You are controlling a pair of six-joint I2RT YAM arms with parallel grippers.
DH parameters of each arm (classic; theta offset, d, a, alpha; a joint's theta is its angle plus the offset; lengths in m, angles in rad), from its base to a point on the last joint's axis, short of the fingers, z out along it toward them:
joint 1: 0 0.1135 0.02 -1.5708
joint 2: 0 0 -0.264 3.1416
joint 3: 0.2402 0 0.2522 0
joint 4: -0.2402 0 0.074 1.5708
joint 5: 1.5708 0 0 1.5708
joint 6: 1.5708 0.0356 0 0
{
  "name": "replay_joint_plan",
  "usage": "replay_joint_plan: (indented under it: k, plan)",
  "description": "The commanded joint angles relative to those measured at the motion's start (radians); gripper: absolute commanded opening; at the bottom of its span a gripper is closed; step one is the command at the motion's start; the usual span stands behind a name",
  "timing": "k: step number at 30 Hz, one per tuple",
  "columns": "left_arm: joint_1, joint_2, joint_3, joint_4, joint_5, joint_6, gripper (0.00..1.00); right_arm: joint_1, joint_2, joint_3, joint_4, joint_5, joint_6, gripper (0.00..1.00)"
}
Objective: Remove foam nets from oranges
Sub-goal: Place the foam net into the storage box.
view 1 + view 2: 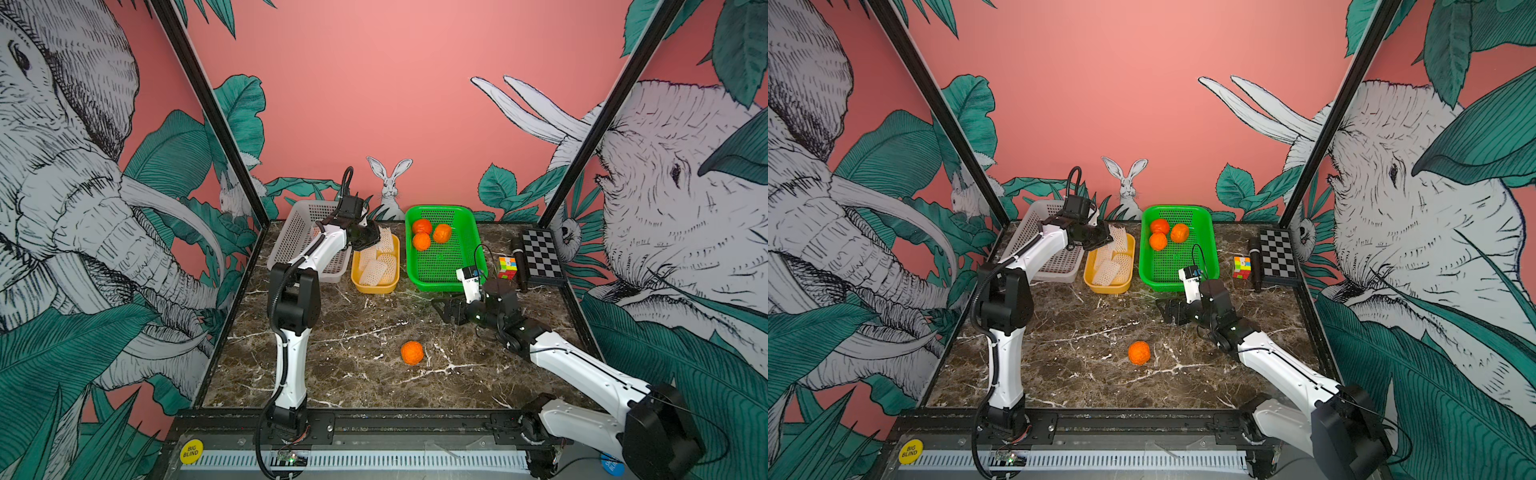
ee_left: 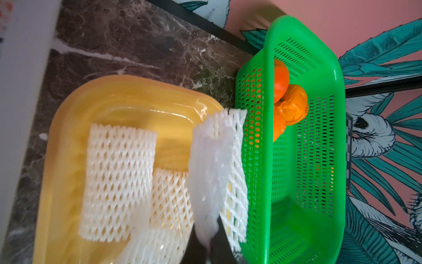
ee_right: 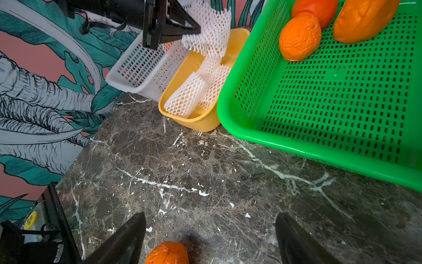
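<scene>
The foam net (image 2: pixel 235 184) sits astride a finger of my left gripper. Next, my left gripper opens while my right gripper pulls the net away above the yellow tub (image 1: pixel 376 274).
My left gripper (image 1: pixel 368 240) is shut on a white foam net (image 2: pixel 219 173), which it holds over the yellow tub (image 1: pixel 374 289). Several empty foam nets (image 1: pixel 376 268) lie in that tub. Three bare oranges (image 1: pixel 421 241) sit at the far end of the green basket (image 1: pixel 440 286). Another bare orange (image 1: pixel 412 353) rests on the marble table toward the front. My right gripper (image 1: pixel 446 309) hovers low over the table in front of the green basket, open and empty. In the right wrist view that loose orange (image 3: pixel 167 252) shows at the frame's edge by one finger, apart from it.
A white perforated basket (image 1: pixel 291 237) stands left of the yellow tub, under my left arm. A puzzle cube (image 1: pixel 507 267), a black cylinder (image 1: pixel 519 262) and a checkerboard (image 1: pixel 542 253) sit at the back right. Black frame rails edge the table.
</scene>
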State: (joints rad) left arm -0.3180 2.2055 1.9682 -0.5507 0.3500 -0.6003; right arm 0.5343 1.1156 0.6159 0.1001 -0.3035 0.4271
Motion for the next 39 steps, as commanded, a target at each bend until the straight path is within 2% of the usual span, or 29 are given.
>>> replay_joint_plan:
  k: [1, 6, 16, 29, 34, 37, 39]
  plan:
    - [-0.001, 0.024, 0.043, -0.057, 0.023, 0.034, 0.0, -0.001, -0.012, 0.012, 0.007, -0.003, 0.006, 0.88]
    - [-0.001, 0.042, 0.079, -0.132, -0.023, 0.116, 0.06, -0.001, -0.005, 0.012, 0.013, -0.007, 0.01, 0.88]
    - [-0.01, 0.139, 0.258, -0.293, -0.126, 0.297, 0.31, -0.002, -0.004, 0.021, 0.016, -0.017, 0.016, 0.88]
    - [-0.033, 0.118, 0.263, -0.288, -0.179, 0.512, 0.56, -0.001, -0.015, 0.048, -0.005, 0.0, -0.011, 0.88]
    - [-0.033, 0.102, 0.253, -0.284, -0.174, 0.542, 0.55, -0.002, 0.027, 0.099, 0.025, 0.005, -0.001, 0.8]
    - [-0.033, 0.097, 0.256, -0.293, -0.172, 0.551, 0.54, -0.002, 0.098, 0.183, 0.017, 0.002, 0.025, 0.69]
    - [-0.032, 0.092, 0.256, -0.298, -0.171, 0.558, 0.54, 0.0, 0.164, 0.262, -0.012, 0.009, 0.048, 0.57]
